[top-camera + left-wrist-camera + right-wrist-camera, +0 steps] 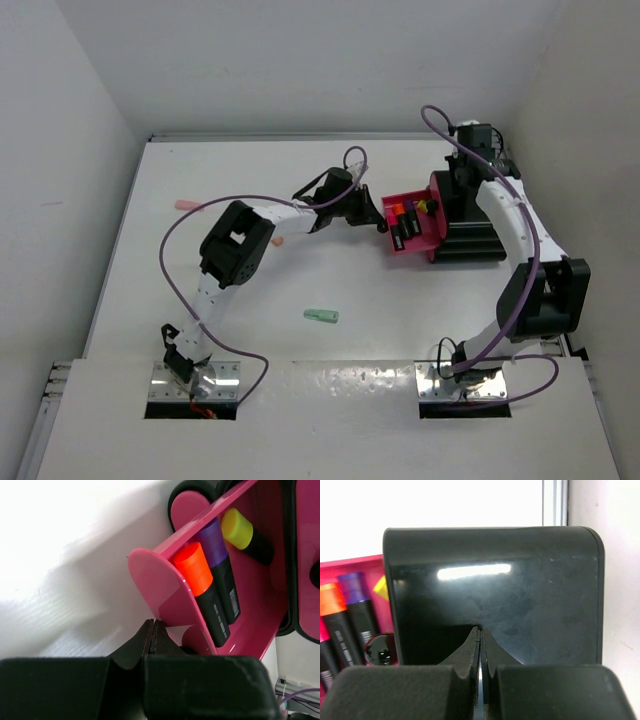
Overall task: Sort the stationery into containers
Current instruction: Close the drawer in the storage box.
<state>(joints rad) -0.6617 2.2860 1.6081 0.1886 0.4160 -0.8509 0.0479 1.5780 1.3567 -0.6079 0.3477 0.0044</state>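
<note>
The highlighters (406, 220) are inside the drawer and my right gripper is steadying the black box, so my left gripper should go on pushing the front panel (162, 590) until the drawer is closed.
The black box (470, 245) stands at the right with one magenta drawer (408, 252) pulled out to the left. In it lie orange (200, 580), purple (220, 560) and yellow (242, 530) tipped highlighters. My left gripper (378, 222) is shut and empty, its tips (154, 625) touching the lower edge of the drawer's rounded front panel (155, 585). My right gripper (462, 180) is shut and empty, its tips (480, 628) down on the glossy top of the box (520, 580). A mint piece (321, 316) lies on the table in front, and a pink piece (187, 203) at far left.
A small orange piece (278, 241) lies beside the left arm's forearm. A round black knob (380, 650) shows in the right wrist view beside the highlighters. Purple cables loop over both arms. White walls close in the table at the back and both sides.
</note>
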